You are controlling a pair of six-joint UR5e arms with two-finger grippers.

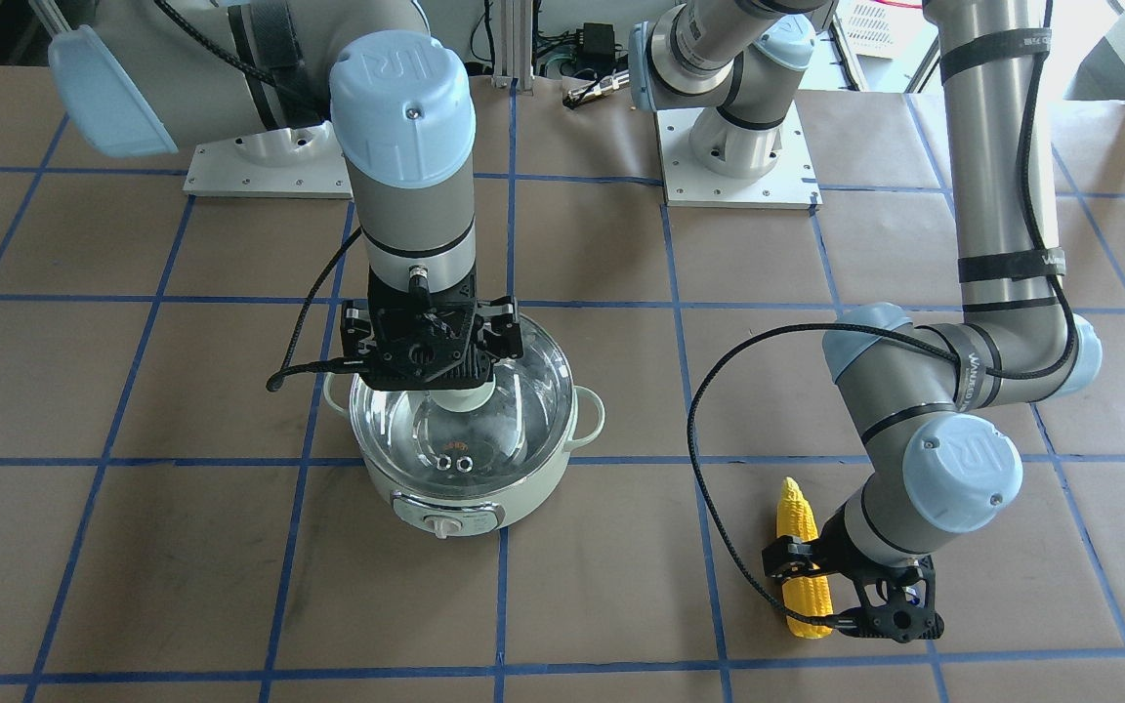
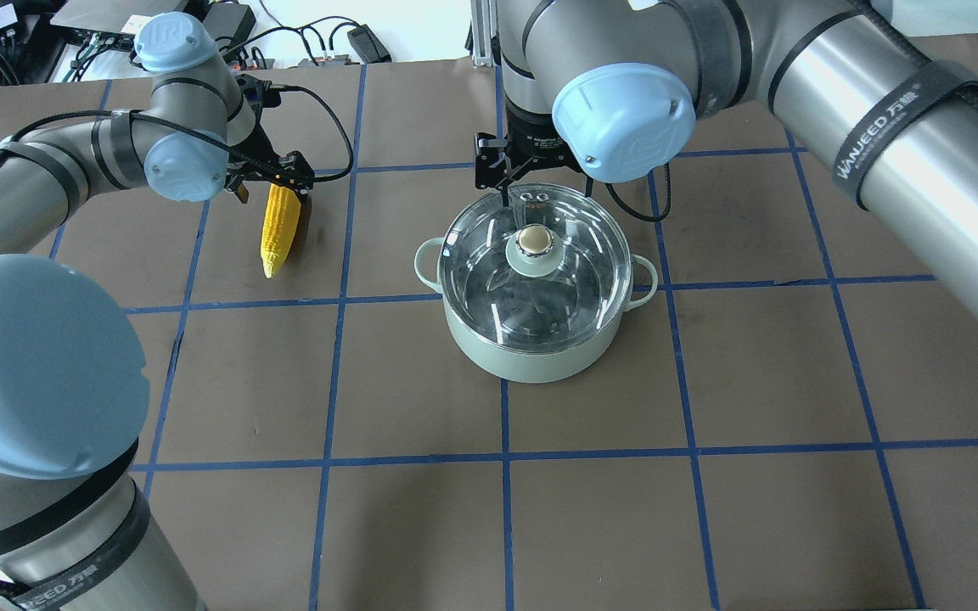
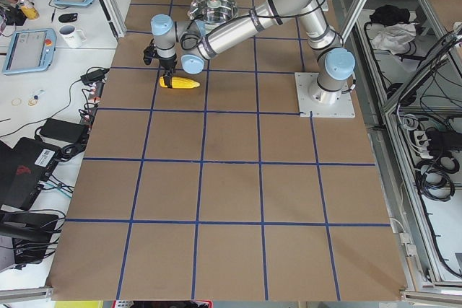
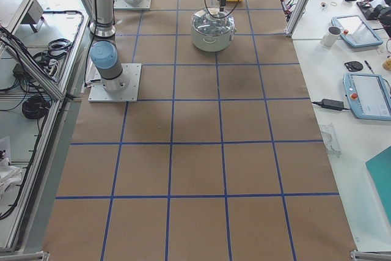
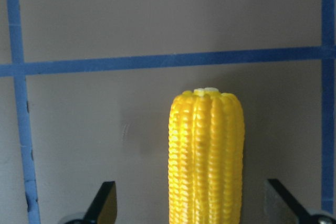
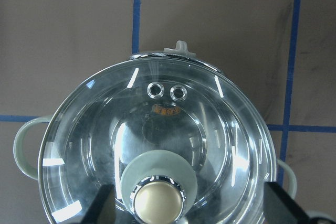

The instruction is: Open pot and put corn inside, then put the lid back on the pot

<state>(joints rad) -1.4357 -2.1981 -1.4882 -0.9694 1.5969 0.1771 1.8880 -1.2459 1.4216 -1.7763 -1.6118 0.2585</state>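
Observation:
The glass lid [image 1: 465,428] looks wider than the yellow corn [image 1: 799,517] is long, so the corn will fit lying down inside the pot when the robot lowers it in.
The mint-green pot [image 2: 531,356] stands mid-table with the glass lid [image 2: 578,271] on it. My right gripper [image 6: 189,205] hangs open straight above the lid. Its fingers [image 6: 100,205] stand on either side of the beige knob [image 6: 157,200] without touching it. The yellow corn [image 2: 279,225] lies flat on the table to the pot's left. My left gripper [image 5: 191,200] is open and low over the corn's thick end, with a finger [image 5: 105,200] on each side and a gap to the corn [image 5: 206,150]. In the front view the corn [image 1: 802,532] points away from that gripper [image 1: 812,591].
The brown table carries a blue tape grid [image 2: 506,454]. The two arm base plates [image 1: 270,166] [image 1: 738,156] sit at the robot's edge. A black cable [image 1: 709,439] loops beside the left arm. Side benches hold tablets and a mug [image 4: 333,35].

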